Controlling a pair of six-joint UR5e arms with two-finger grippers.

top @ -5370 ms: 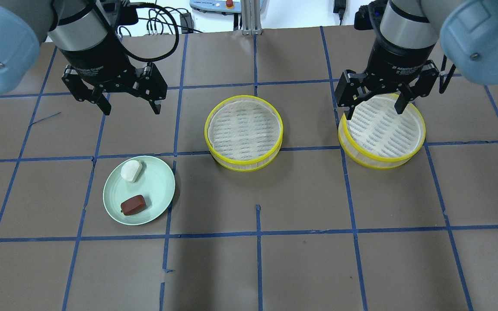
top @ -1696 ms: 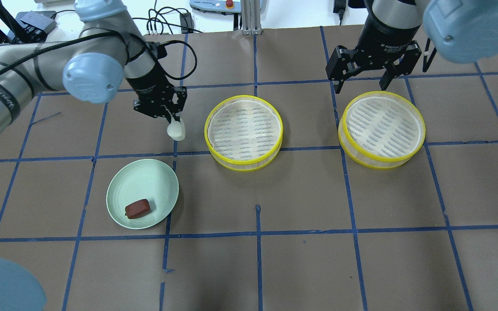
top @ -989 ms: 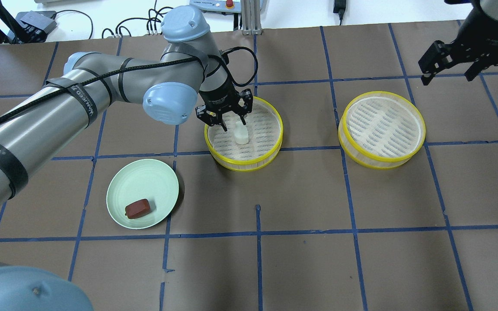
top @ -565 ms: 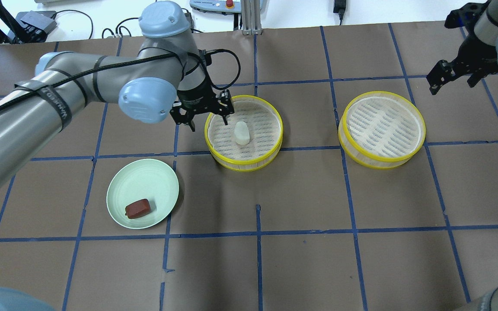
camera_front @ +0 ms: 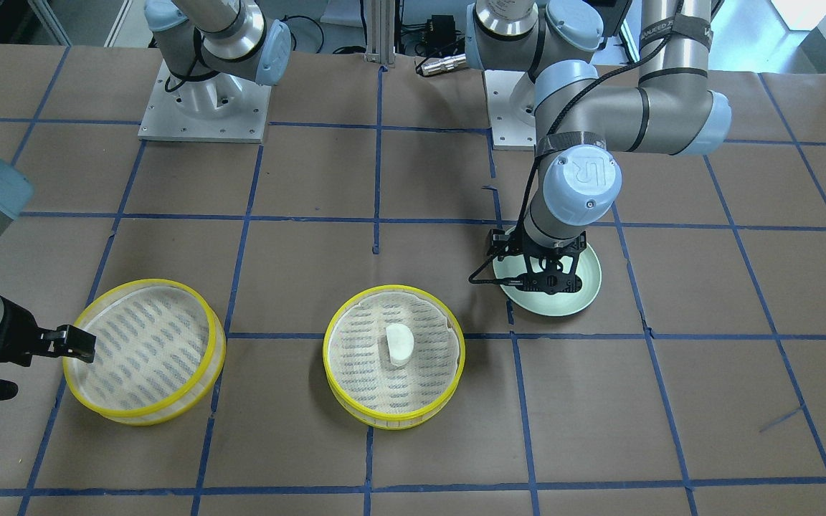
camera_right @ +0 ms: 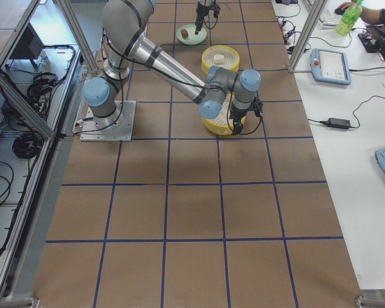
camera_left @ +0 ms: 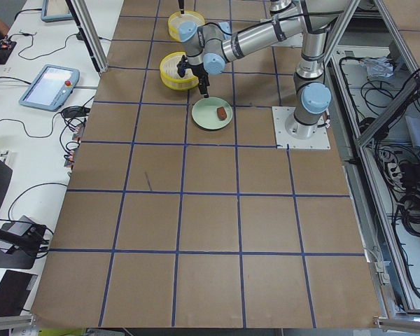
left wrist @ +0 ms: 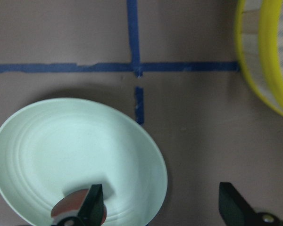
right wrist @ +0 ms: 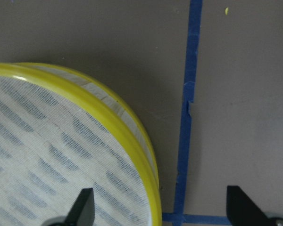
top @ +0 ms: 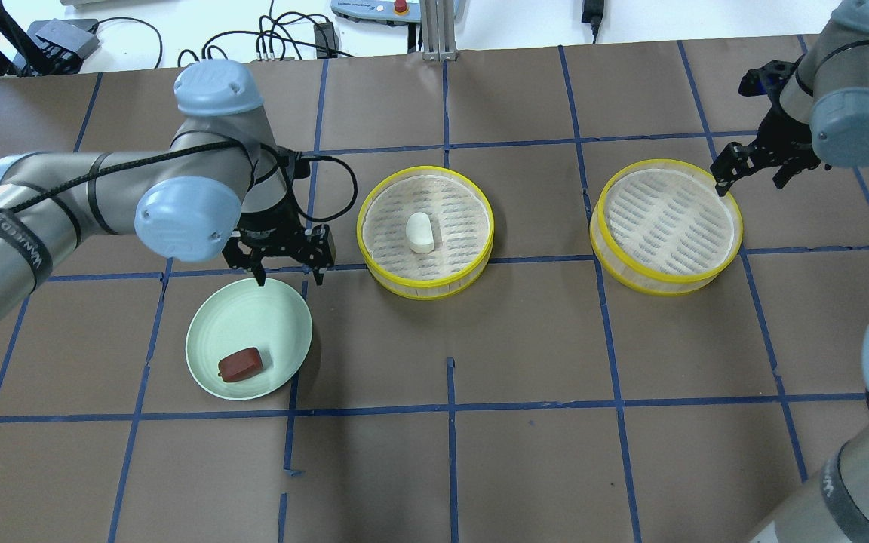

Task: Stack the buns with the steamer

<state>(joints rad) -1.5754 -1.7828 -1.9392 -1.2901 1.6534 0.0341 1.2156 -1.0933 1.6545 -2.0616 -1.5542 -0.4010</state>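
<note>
The second tray (camera_front: 147,348) should sit flat and cover the white bun from sight when the robot lowers it over the middle tray, because their yellow rims (camera_front: 395,289) are equally wide.
The white bun (top: 420,232) lies on the mesh of the middle steamer tray (top: 374,249), also in the front view (camera_front: 399,342). The reddish-brown bun (top: 240,364) lies on the pale green plate (top: 253,324). My left gripper (top: 289,279) is open and empty over the plate's far rim; in its wrist view (left wrist: 160,209) the brown bun (left wrist: 68,210) shows partly behind one finger. The second tray (top: 666,226) stands to the right and holds nothing. My right gripper (top: 750,183) is open and straddles its far-right rim (right wrist: 127,127).
Brown paper with blue tape lines covers the table. Cables and a pendant lie beyond the far edge. The middle tray's rim (left wrist: 266,70) is close to the right of my left gripper. The two arm bases (camera_front: 205,107) stand at the near side.
My left gripper let go of the white bun in the middle tray and moved from its left rim to the green plate. My right gripper came down to the right tray's rim.
</note>
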